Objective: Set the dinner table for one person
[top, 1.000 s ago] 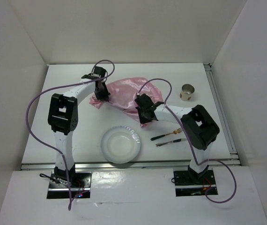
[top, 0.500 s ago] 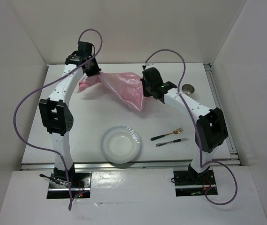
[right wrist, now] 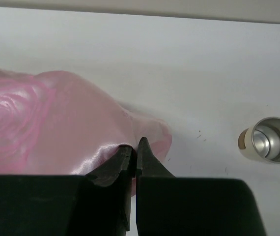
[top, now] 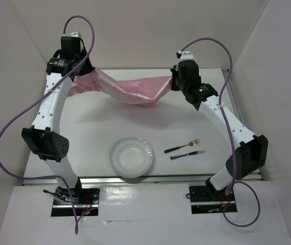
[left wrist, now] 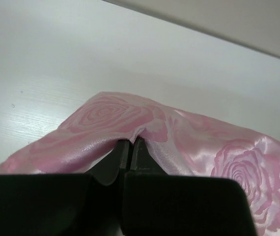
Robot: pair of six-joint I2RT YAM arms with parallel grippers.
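Observation:
The pink cloth sags [top: 127, 93] in a narrow band between my grippers; I'll lay it down, then grip its near corners to flatten it.
A pink rose-patterned cloth [top: 130, 89] hangs stretched between both grippers above the far half of the white dinner table [top: 84, 135], sagging in the middle. My left gripper [top: 77, 76] is raised at the far left and shut on one edge of the cloth [left wrist: 130, 118]; its fingertips [left wrist: 130, 143] pinch a fold. My right gripper [top: 174, 81] is raised at the far right and shut on the opposite edge [right wrist: 81, 123], with the tips [right wrist: 135, 146] closed on the fabric. A white plate [top: 130, 157] sits near the front edge. A gold fork [top: 182, 146] and a knife [top: 186, 154] lie to its right.
A metal cup [right wrist: 270, 139] stands on the table to the right of the right gripper; in the top view the right arm covers it. White walls enclose the table on three sides. A metal rail [top: 240, 120] runs along the right edge.
Both arms have risen and swung apart toward the back corners. The cloth went from a crumpled heap on the table to a lifted, stretched band. The left gripper stayed shut.

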